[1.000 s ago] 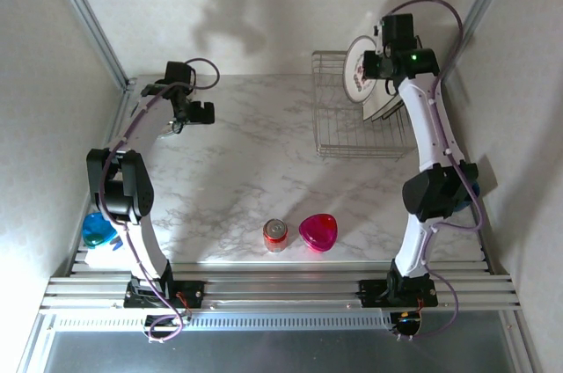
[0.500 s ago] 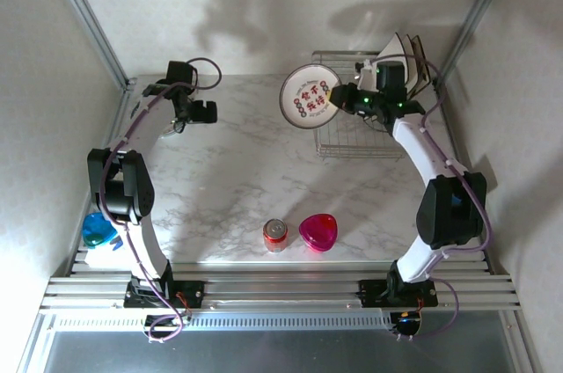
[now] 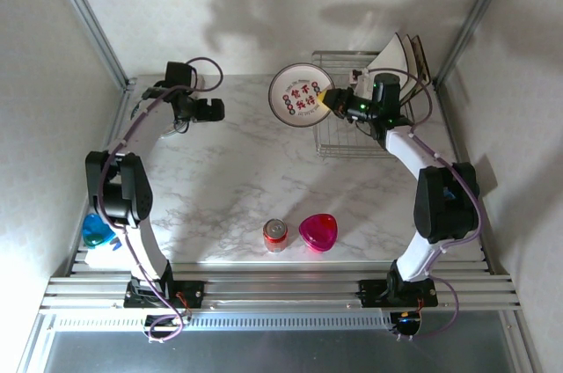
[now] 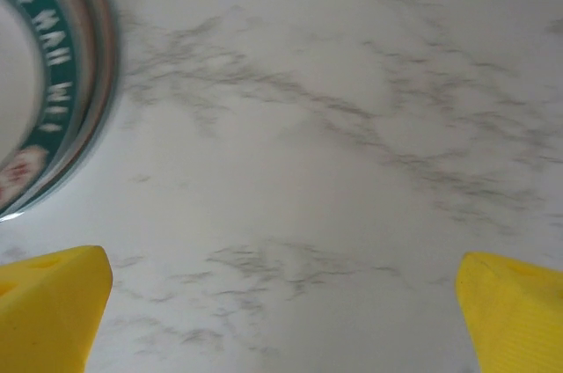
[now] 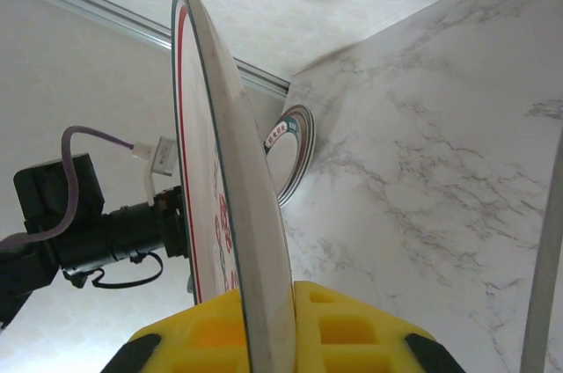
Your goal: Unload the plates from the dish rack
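I keep moving my open left gripper toward that rim until its fingers close there, as the round white plate's free rim faces it across clear space.
My right gripper is shut on the rim of a round white plate with red motifs, holding it in the air just left of the wire dish rack. In the right wrist view the plate stands edge-on between the yellow fingers. Cream square plates lean in the rack's back right. My left gripper hovers open over the marble at the far left; its fingertips have nothing between them. Another round plate with a teal rim lies on the table beside it.
A red can and a pink heart-shaped dish stand near the front edge. A blue object sits at the front left. From the right wrist, a teal-rimmed plate shows far off by the wall corner.
The right arm lifted the round plate out of the rack and swung it left over the table. The left gripper edged slightly right.
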